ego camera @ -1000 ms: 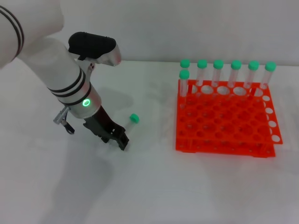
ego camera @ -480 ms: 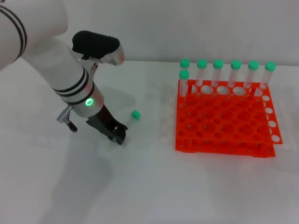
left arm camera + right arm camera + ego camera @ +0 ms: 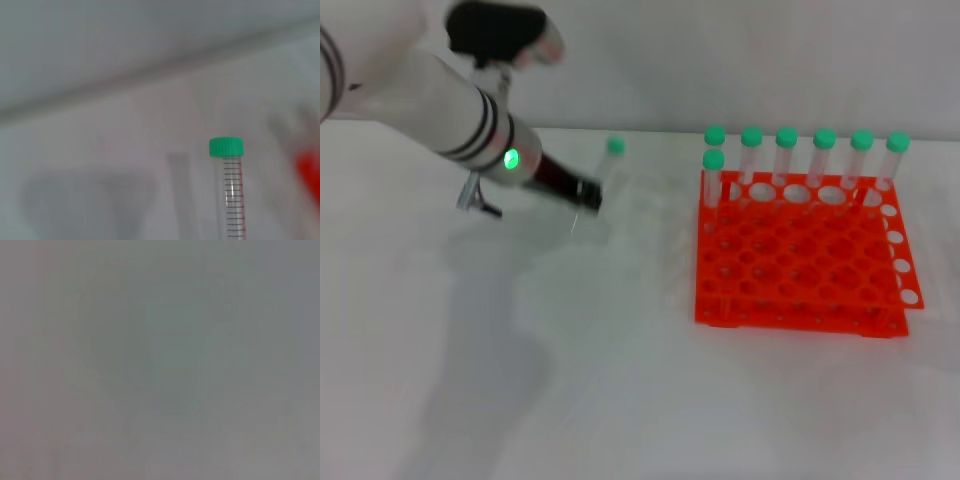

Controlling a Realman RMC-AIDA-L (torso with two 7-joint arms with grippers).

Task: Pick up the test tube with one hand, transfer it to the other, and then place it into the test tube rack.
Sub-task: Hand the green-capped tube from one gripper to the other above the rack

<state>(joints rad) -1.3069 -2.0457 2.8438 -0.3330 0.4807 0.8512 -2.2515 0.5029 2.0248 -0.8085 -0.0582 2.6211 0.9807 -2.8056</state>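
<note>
The robot's left gripper has the tube by its lower part (image 3: 577, 222), and that part must go into the rack. The right gripper should first take hold of the tube just under the green cap (image 3: 612, 163).
My left gripper (image 3: 586, 194), black on a thick white arm with a green light, is shut on the test tube (image 3: 605, 170). It holds the tube off the table, tilted, with the green cap (image 3: 614, 146) on top. In the left wrist view the clear graduated tube (image 3: 234, 200) stands up with its green cap (image 3: 226, 147) at the upper end. The orange-red test tube rack (image 3: 790, 312) stands on the table to the right of the gripper, apart from it. The right gripper is out of view; the right wrist view shows only blank grey.
Several green-capped tubes (image 3: 787, 150) stand in the rack's back rows; its other holes are open. The rack shows as a red blur (image 3: 307, 175) in the left wrist view. A white table (image 3: 570, 380) lies under the arm, with a pale wall behind.
The left gripper closed on the tube lying on the table and lifted it up and back. The tube now points cap-up instead of lying flat.
</note>
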